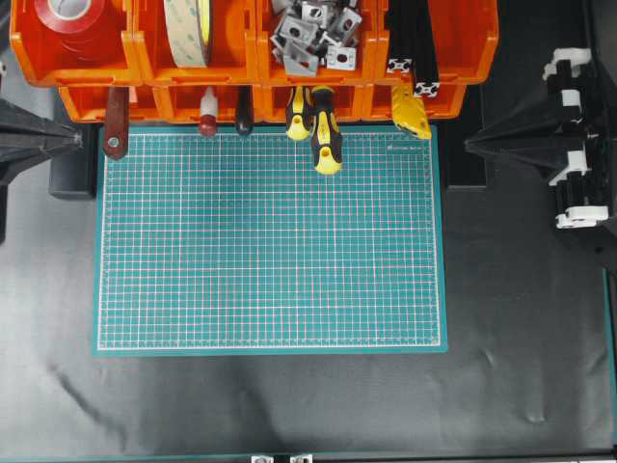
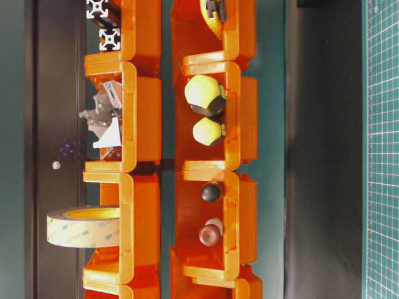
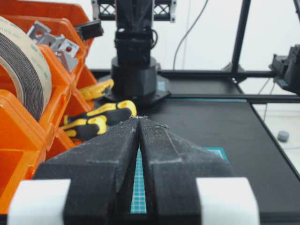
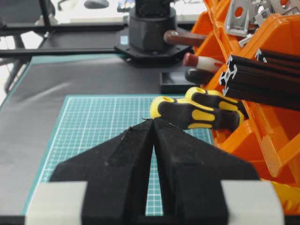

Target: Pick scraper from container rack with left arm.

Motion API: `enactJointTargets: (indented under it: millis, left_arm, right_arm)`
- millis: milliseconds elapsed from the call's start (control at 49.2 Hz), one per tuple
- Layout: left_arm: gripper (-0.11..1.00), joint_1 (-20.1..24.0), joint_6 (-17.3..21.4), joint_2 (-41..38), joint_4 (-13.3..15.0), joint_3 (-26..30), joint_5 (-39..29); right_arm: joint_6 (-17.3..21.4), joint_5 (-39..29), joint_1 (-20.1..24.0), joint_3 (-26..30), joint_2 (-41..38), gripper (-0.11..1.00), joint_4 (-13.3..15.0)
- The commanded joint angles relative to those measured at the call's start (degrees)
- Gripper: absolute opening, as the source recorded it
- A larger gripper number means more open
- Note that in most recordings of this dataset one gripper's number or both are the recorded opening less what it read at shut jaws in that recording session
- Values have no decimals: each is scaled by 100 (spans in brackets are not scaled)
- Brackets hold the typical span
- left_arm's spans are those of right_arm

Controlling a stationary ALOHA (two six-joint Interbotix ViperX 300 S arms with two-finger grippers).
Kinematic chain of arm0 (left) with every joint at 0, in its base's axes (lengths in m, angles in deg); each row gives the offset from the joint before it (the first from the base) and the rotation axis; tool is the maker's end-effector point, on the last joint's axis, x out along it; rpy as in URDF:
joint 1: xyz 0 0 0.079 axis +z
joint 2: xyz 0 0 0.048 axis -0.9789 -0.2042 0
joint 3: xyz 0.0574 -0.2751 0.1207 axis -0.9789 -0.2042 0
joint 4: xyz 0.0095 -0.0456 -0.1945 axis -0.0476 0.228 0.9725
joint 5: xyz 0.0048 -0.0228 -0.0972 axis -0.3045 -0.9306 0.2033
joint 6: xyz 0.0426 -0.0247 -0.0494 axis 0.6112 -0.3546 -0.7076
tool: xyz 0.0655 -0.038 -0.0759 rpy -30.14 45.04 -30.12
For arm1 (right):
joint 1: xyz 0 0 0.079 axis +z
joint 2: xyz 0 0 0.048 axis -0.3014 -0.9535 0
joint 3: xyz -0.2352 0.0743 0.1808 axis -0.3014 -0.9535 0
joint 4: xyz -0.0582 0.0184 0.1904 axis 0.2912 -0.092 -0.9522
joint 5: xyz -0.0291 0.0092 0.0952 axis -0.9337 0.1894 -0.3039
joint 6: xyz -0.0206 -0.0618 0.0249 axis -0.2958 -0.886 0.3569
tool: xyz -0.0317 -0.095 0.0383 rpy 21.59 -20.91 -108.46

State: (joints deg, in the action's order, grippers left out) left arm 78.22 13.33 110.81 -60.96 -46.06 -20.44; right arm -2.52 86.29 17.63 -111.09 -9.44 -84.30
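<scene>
The scraper's handle (image 1: 117,116) has my closed, level left gripper pointing past it across the mat, so next I pull back, tilt the gripper down and open it above the eyelet (image 1: 113,142).
The scraper (image 1: 117,121) hangs out of the leftmost lower bin of the orange container rack (image 1: 142,58), its reddish-brown handle and metal eyelet over the mat's far left corner; its blade is hidden in the bin. The handle also shows in the right wrist view (image 4: 185,37). My left gripper (image 1: 79,138) is shut and empty, pointing right, its tip just left of the eyelet. In its own view (image 3: 139,118) the jaws touch at the tips, and the scraper is out of sight. My right gripper (image 1: 469,145) is shut and empty at the mat's right side (image 4: 153,119).
Green cutting mat (image 1: 270,241) lies below the rack. Two yellow-black screwdrivers (image 1: 326,130), a red-knobbed white tool (image 1: 207,121), a black handle (image 1: 244,114) and a yellow tool (image 1: 413,111) stick out of lower bins. Upper bins hold tape rolls (image 1: 188,29), metal brackets (image 1: 313,34), black extrusions (image 1: 410,39).
</scene>
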Motion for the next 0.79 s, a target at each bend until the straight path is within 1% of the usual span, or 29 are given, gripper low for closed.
enactJointTargets:
  millis: [0, 41, 102, 142, 244, 386, 467, 549, 569, 671, 772]
  left_arm:
    - [6, -88, -211, 44, -246, 272, -290]
    - [6, -149, -334, 88, -246, 422, -563]
    - [0, -237, -448, 141, -255, 668, -1072]
    - [0, -308, -483, 193, -255, 835, -1450]
    - [0, -492, -457, 343, -281, 1195, -2232]
    - [0, -650, -378, 431, -281, 1705, -3006]
    - [0, -756, -255, 334, -290, 2092, -3507]
    - [0, -853, -88, 88, -334, 2584, -4166]
    - [0, -879, 0, -62, -352, 2804, -4447]
    - [0, -958, 369, -615, -378, 3507, -5414]
    - [0, -1055, 756, -1081, -396, 4104, -6223]
  right_arm:
    - [44, 70, -26, 176, -70, 2, -18]
    - [62, 53, -26, 176, -70, 3, -44]
    - [114, 35, -26, 176, -62, 1, -114]
    - [158, 26, -26, 185, -44, 1, -114]
    - [237, 26, -26, 202, 18, 1, -114]
    - [281, 9, -26, 255, 105, 1, -114]
    - [281, -62, -18, 299, 158, 1, -114]
    - [290, -185, -18, 360, 193, 1, -132]
    - [290, -229, -18, 360, 202, 1, -132]
    - [290, -378, -18, 404, 229, 1, -132]
    - [290, -457, 9, 431, 246, 1, -149]
